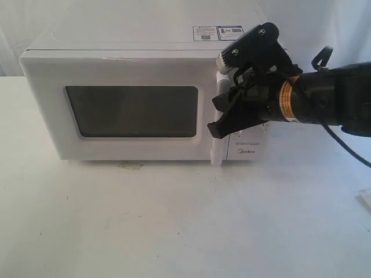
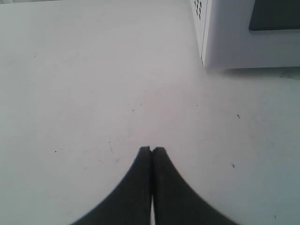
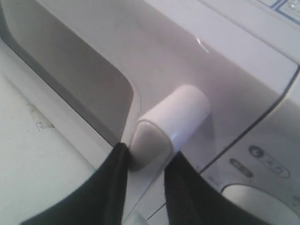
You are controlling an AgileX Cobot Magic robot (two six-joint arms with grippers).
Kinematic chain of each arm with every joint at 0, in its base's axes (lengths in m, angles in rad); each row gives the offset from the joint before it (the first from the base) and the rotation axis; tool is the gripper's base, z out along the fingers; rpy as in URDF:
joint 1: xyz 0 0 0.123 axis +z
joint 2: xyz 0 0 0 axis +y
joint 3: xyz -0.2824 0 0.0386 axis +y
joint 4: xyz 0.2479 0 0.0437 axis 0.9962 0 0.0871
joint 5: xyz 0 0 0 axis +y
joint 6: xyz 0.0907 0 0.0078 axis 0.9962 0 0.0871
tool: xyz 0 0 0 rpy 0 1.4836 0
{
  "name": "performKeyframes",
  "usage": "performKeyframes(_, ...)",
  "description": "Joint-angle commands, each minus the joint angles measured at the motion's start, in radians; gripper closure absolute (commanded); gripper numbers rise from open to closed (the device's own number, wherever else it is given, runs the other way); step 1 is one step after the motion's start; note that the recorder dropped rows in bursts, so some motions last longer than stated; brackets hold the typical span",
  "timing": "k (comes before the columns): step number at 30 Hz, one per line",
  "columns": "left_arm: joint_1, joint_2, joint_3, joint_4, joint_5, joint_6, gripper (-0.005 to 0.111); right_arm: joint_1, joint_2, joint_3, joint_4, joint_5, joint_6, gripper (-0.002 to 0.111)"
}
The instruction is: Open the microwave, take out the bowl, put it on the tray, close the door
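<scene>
Next, I open my right gripper, back it away and line it up straight with the upright bar (image 1: 217,149) before I pull the door, because its fingers meet the bar handle (image 3: 151,144) at a slant.
The white microwave (image 1: 133,63) stands at the back of the table with its door (image 1: 127,152) closed flat and the dark window (image 1: 132,111) facing me. My right gripper (image 1: 222,120) (image 3: 147,153) is open, its black fingers straddling the upper part of the white bar handle (image 3: 176,119); one finger touches the handle and the other stands a little off it. Over bare table, to the side of the oven's corner (image 2: 234,42), hovers my left gripper (image 2: 152,149), shut and holding nothing. The bowl is hidden and the tray is out of view.
The right arm (image 1: 324,98) reaches in from the right and covers the dial panel; part of one dial (image 3: 262,201) shows in the right wrist view. The white table (image 1: 185,220) spreads in front of the oven. A pale object's corner (image 1: 365,198) shows at the right edge.
</scene>
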Motion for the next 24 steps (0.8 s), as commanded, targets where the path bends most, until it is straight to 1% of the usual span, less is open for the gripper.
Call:
performKeyframes(1,-0.005,-0.005,0.003,0.0,0.003,-0.003,0.107,-0.01,0.067,-0.054,0.039,0.149,-0.044,0.063)
performKeyframes(2,-0.005,-0.005,0.003,0.0,0.003,-0.003,0.107,-0.01,0.079,-0.061,0.039,0.164,-0.044,0.053)
performKeyframes(4,-0.005,-0.005,0.003,0.0,0.003,-0.003,0.107,-0.01,0.101,-0.081,0.039,0.218,-0.044,0.043)
performKeyframes(6,-0.005,-0.005,0.003,0.0,0.003,-0.003,0.107,-0.01,0.118,-0.098,0.039,0.255,-0.044,0.045)
performKeyframes(9,-0.005,-0.005,0.003,0.0,0.003,-0.003,0.107,-0.01,0.115,-0.103,0.045,0.27,-0.041,0.056)
performKeyframes(11,-0.005,-0.005,0.003,0.0,0.003,-0.003,0.107,-0.01,0.1,-0.103,0.054,0.268,-0.041,0.06)
performKeyframes(17,-0.005,-0.005,0.003,0.0,0.003,-0.003,0.107,-0.01,0.007,-0.103,0.073,0.262,-0.041,0.061)
performKeyframes(19,-0.005,-0.005,0.003,0.0,0.003,-0.003,0.107,-0.01,-0.007,-0.103,0.066,0.269,-0.041,0.063)
performKeyframes(20,-0.005,-0.005,0.003,0.0,0.003,-0.003,0.107,-0.01,-0.008,-0.103,0.066,0.271,-0.041,0.068)
performKeyframes(22,-0.005,-0.005,0.003,0.0,0.003,-0.003,0.107,-0.01,-0.008,-0.103,0.066,0.275,-0.043,0.085)
performKeyframes(24,-0.005,-0.005,0.003,0.0,0.003,-0.003,0.107,-0.01,-0.008,-0.103,0.066,0.28,-0.044,0.108)
